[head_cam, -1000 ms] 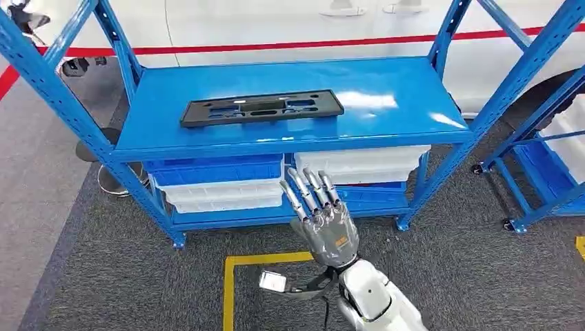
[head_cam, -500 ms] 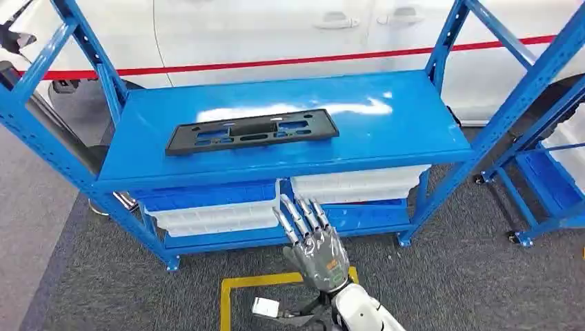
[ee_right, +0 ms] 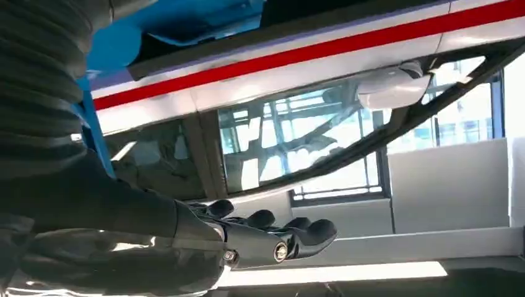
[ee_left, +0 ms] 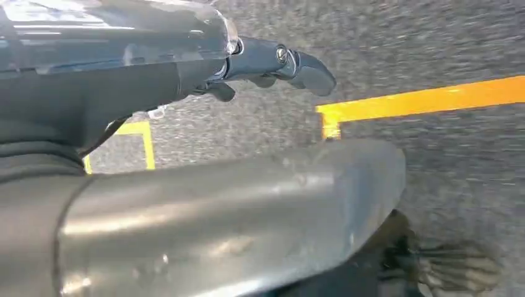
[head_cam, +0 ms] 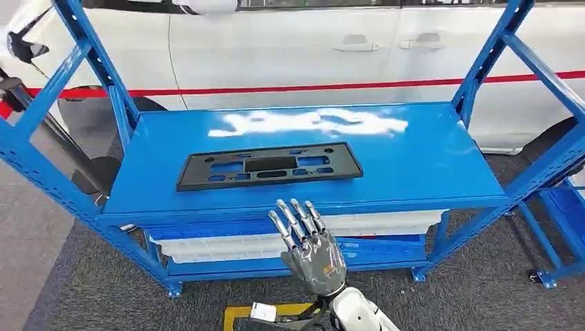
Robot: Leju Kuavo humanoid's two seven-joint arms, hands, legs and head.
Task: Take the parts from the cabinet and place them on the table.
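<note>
My gripper is going to lift the black plastic part (head_cam: 270,164) near its end, and the part will stay straight, cutouts and all, because a raised rim (head_cam: 270,181) runs around it.
A flat black plastic part (head_cam: 269,166) with several cutouts lies on the top shelf of the blue cabinet (head_cam: 421,155), left of its middle. My right hand (head_cam: 309,249) is raised in front of the shelf's front edge, below and slightly right of the part. Its fingers are spread and hold nothing. Their tips reach about the shelf's lip and do not touch the part. In the right wrist view the same hand (ee_right: 260,238) is empty, fingers extended. My left hand (ee_left: 272,62) hangs over the floor, fingers out, holding nothing.
White and blue bins (head_cam: 227,245) sit on the lower shelf. A white car (head_cam: 290,48) with a red barrier belt strung in front of it stands just behind the cabinet. Another blue rack (head_cam: 562,207) is at the right. Yellow floor tape (ee_left: 427,99) marks the grey carpet.
The whole picture has shifted as the camera moved: the cabinet now looks nearer and lower. My right hand stays open, its fingertips now overlapping the shelf's front edge in the picture.
</note>
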